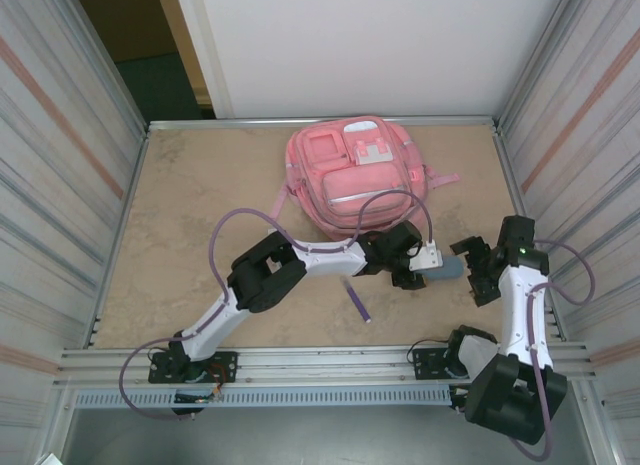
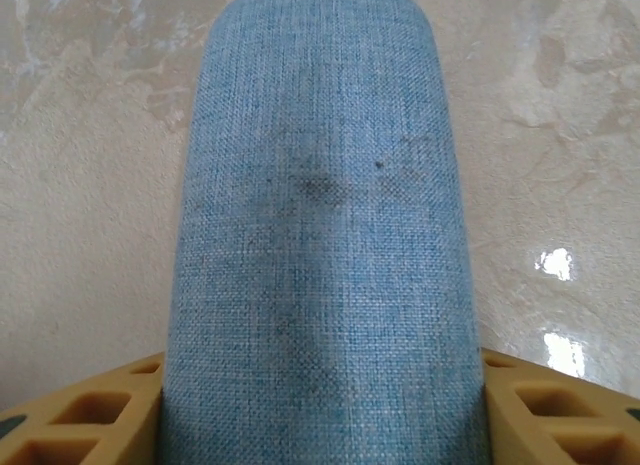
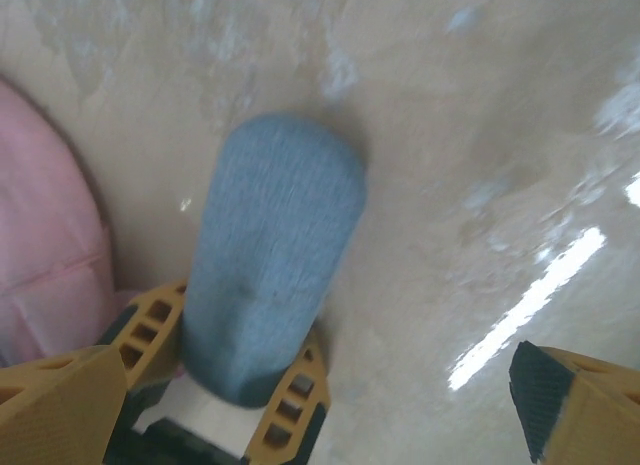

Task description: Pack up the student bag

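Observation:
The student bag's front (image 1: 362,175) lies closed over its opening, so the robot's right gripper should take the blue fabric case's loose end (image 1: 454,268), freeing the left gripper to lift the front.
The student bag (image 1: 358,177), a large pink backpack with front pockets, lies flat at the back middle of the table; its pink edge (image 3: 45,255) shows in the right wrist view. My left gripper (image 1: 428,269) reaches right across the table and is shut on a blue fabric case (image 1: 449,269). The case (image 2: 320,235) sticks out forward between its yellow fingers (image 2: 110,410). My right gripper (image 1: 477,270) stands wide open just right of the case's free end, facing it. From the right wrist, the case (image 3: 275,275) sits clamped in the left gripper's fingers (image 3: 290,405).
A purple pen (image 1: 358,305) lies on the tan table (image 1: 190,215) near the front middle, under the left forearm. Metal walls close in left and right, and a rail (image 1: 320,363) runs along the near edge.

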Controlling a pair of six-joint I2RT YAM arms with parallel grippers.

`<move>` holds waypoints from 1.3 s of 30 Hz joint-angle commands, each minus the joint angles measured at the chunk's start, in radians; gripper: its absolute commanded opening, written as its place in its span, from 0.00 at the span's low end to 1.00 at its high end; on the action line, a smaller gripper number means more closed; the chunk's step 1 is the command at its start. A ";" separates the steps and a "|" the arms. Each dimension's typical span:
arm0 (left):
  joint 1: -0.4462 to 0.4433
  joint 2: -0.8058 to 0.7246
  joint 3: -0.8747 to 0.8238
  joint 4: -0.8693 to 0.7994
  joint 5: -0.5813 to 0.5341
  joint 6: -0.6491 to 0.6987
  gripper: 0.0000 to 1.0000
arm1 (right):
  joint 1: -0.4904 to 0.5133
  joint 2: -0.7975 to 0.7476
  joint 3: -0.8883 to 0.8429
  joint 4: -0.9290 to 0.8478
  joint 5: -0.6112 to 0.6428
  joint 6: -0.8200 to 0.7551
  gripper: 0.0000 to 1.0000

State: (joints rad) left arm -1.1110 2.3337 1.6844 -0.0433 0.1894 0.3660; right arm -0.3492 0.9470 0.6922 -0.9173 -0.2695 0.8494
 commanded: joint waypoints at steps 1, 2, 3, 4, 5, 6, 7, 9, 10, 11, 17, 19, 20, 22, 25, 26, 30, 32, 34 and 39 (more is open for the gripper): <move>0.007 -0.086 -0.029 0.025 0.001 -0.083 0.52 | -0.007 0.030 -0.010 0.013 -0.174 -0.041 0.99; 0.015 -0.103 -0.033 0.039 0.019 -0.133 0.52 | 0.000 0.032 -0.010 0.027 -0.187 -0.045 0.99; 0.026 -0.113 -0.027 0.040 0.062 -0.190 0.51 | 0.012 0.027 -0.011 0.045 -0.211 -0.046 0.99; 0.038 -0.116 -0.016 0.041 0.108 -0.252 0.50 | 0.027 0.022 -0.013 0.063 -0.240 -0.046 0.99; 0.052 -0.119 -0.007 0.044 0.165 -0.327 0.48 | 0.050 0.014 -0.017 0.083 -0.264 -0.044 0.99; 0.068 -0.123 -0.002 0.059 0.216 -0.398 0.46 | 0.075 0.009 -0.018 0.098 -0.273 -0.040 0.99; 0.079 -0.127 -0.008 0.082 0.249 -0.457 0.45 | 0.095 0.005 -0.016 0.107 -0.273 -0.041 0.99; 0.095 -0.143 -0.031 0.140 0.293 -0.566 0.43 | 0.131 0.002 -0.012 0.123 -0.252 -0.032 0.99; 0.101 -0.150 -0.040 0.163 0.309 -0.599 0.43 | 0.141 0.001 -0.010 0.133 -0.246 -0.025 0.99; 0.105 -0.159 -0.054 0.187 0.323 -0.631 0.43 | 0.149 0.004 -0.015 0.149 -0.251 -0.021 0.99; 0.105 -0.228 -0.135 0.302 0.360 -0.743 0.43 | 0.153 0.038 -0.019 0.229 -0.345 0.014 0.98; 0.105 -0.232 -0.154 0.341 0.364 -0.774 0.43 | 0.160 0.038 -0.015 0.242 -0.361 0.025 0.92; 0.105 -0.263 -0.160 0.358 0.369 -0.782 0.43 | 0.163 0.067 -0.013 0.246 -0.365 0.032 0.89; 0.103 -0.275 -0.162 0.362 0.366 -0.786 0.43 | 0.164 0.081 -0.009 0.256 -0.381 0.037 0.86; 0.104 -0.284 -0.154 0.347 0.365 -0.787 0.46 | 0.165 0.087 -0.016 0.310 -0.438 0.038 0.57; 0.105 -0.290 -0.155 0.337 0.372 -0.780 0.47 | 0.164 0.085 -0.017 0.322 -0.448 0.039 0.53; 0.119 -0.345 -0.184 0.313 0.429 -0.683 0.56 | 0.147 0.079 0.015 0.287 -0.448 0.003 0.47; 0.131 -0.394 -0.199 0.245 0.442 -0.569 0.62 | 0.124 0.074 0.032 0.270 -0.461 -0.017 0.43; 0.149 -0.457 -0.209 0.134 0.421 -0.410 0.67 | 0.088 0.070 0.045 0.259 -0.491 -0.030 0.37; 0.227 -0.564 -0.226 -0.073 0.275 -0.167 0.75 | 0.013 0.081 0.082 0.218 -0.524 -0.076 0.34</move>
State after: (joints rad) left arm -0.9321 1.8698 1.4563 -0.0040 0.5076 -0.0326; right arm -0.3122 1.0260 0.7273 -0.6529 -0.7895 0.8394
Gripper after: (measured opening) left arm 0.740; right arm 0.401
